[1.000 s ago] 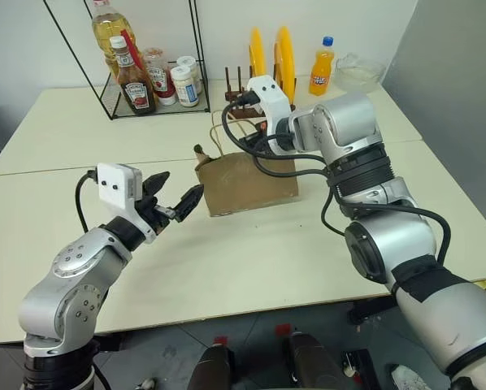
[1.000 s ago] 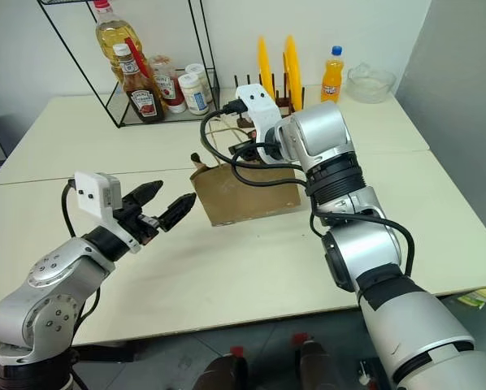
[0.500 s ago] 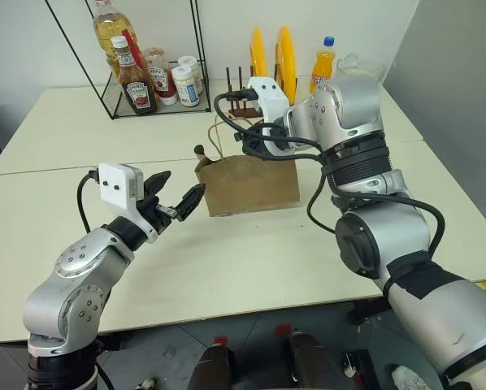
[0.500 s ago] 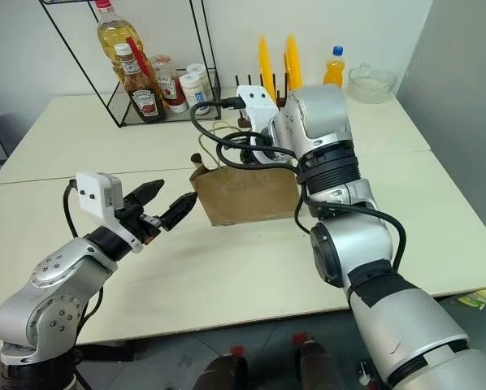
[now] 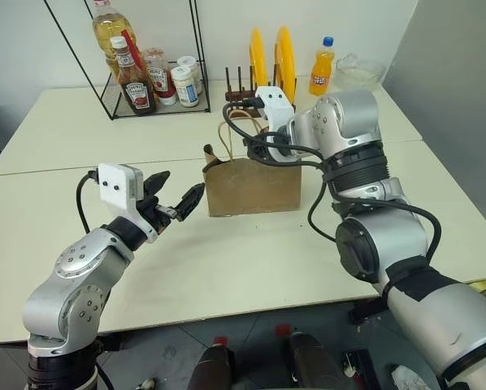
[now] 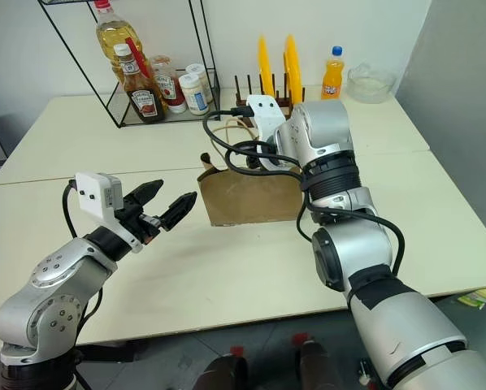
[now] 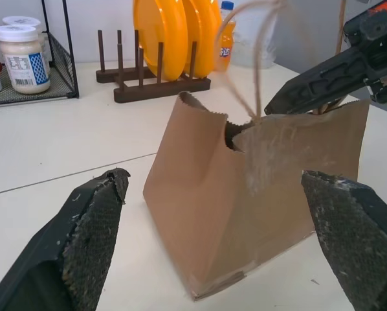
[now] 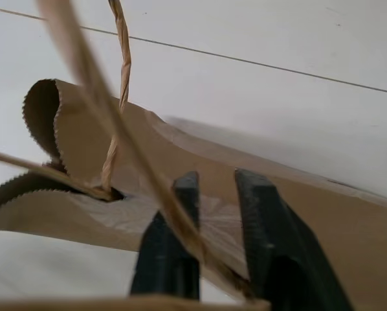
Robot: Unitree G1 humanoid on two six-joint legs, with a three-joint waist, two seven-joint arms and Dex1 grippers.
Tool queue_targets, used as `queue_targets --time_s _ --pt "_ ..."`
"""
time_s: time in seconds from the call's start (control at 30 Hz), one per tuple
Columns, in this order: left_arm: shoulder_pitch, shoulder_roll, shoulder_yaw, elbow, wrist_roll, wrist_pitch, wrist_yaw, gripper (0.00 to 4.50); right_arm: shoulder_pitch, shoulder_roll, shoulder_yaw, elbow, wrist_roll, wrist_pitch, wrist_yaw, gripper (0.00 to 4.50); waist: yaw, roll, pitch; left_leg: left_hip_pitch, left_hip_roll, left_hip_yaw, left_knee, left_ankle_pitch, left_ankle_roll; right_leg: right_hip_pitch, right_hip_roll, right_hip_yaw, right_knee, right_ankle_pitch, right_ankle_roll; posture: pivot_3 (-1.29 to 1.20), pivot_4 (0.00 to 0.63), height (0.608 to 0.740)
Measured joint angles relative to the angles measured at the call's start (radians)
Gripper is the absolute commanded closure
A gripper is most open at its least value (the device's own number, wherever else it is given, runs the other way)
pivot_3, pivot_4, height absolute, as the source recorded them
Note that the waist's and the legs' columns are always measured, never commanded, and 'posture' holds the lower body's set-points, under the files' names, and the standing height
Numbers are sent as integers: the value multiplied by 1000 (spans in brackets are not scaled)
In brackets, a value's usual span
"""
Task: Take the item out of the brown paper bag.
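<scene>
The bag's thin rim already stands apart at the bag's creased corner [image 7: 234,134], so I expect the brown paper bag's opening [image 5: 253,158] to spread wide open when the robot pulls the bag's handle up and outward.
The brown paper bag [image 5: 253,188] stands upright in the middle of the table, its thin loop handles [image 5: 227,138] sticking up. The item is hidden inside it. My right gripper [image 8: 216,178] hangs over the bag's top rim by the handles. Its fingers are a narrow gap apart with nothing gripped, and one handle strand crosses in front of a finger. My left gripper [image 5: 180,185] is level with the bag [image 7: 245,207] on its left side. It points at the bag, wide open and empty, without touching it.
At the back left a wire rack holds a ketchup bottle [image 5: 134,81], an oil bottle and jars. Behind the bag is a wooden rack with yellow plates [image 5: 274,53]. An orange soda bottle [image 5: 322,67] and a glass bowl [image 5: 358,71] stand at the back right.
My right gripper's fingers have parted from shut and shifted slightly right over the bag. The bag has settled from a pulled, leaning shape to standing square. The left arm kept still.
</scene>
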Motion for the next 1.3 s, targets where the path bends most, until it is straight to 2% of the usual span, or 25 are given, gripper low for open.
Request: queue_targets --time_s 0.2,0.23,0.4,0.6,0.7,0.8,0.93,0.97,1.07,1.2,1.3 --pt "-18 43 8 35 2 0 -31 0 55 -125 108 -227 99 88 138 277 1 0 0 0 0 -1 0 0 0 0 0 -1 -1 0 0 0 150 740" --pt "-27 54 10 48 2 0 -41 0 68 -152 131 -275 121 98 166 52 1 0 0 0 0 -1 0 0 0 0 0 -1 -1 0 0 0 150 740" --pt "-92 105 4 112 3 0 -103 0 178 -307 217 -490 214 109 290 20 7 0 0 -1 0 -2 1 0 0 1 0 -3 -1 0 0 0 150 740" --pt "-188 178 -3 229 -4 8 -201 0 335 -460 213 -775 310 31 394 20 11 0 0 -1 1 -2 1 0 0 1 0 -4 -1 0 0 0 150 740" --pt "-307 219 -16 365 33 -23 -260 0 481 -464 159 -908 314 -82 377 20 18 0 0 -1 1 0 2 0 0 1 1 -4 -1 0 0 0 150 740" --pt "-525 223 -104 629 154 -145 -317 0 654 -379 16 -1028 307 -167 268 20 33 -1 0 0 0 -1 2 0 0 4 1 -7 -2 0 0 0 150 740" --pt "-824 172 -218 1071 334 -360 -375 0 954 -373 3 -1186 241 -376 210 20 58 -2 -1 0 -9 -2 3 0 0 6 0 -8 -3 0 1 0 150 740" --pt "-912 129 -248 1220 387 -431 -382 0 1039 -362 3 -1219 225 -431 190 20 63 -2 0 0 -12 -3 3 0 0 7 -3 -8 -2 0 1 0 150 740" --pt "-1055 31 -311 1502 497 -592 -390 0 1180 -332 23 -1282 194 -536 160 20 58 -3 0 0 -13 -2 4 0 1 7 -4 -6 -3 0 1 0 150 740" --pt "-1135 -48 -366 1720 603 -719 -409 0 1305 -334 39 -1347 157 -643 139 20 39 -5 1 0 -11 -2 3 0 1 6 -2 -5 -3 -1 1 0 150 740" --pt "-1153 -75 -402 1785 663 -763 -481 0 1352 -330 34 -1356 153 -671 110 20 28 -5 1 1 -11 -2 2 0 1 5 -1 -5 -2 -1 1 0 150 740"
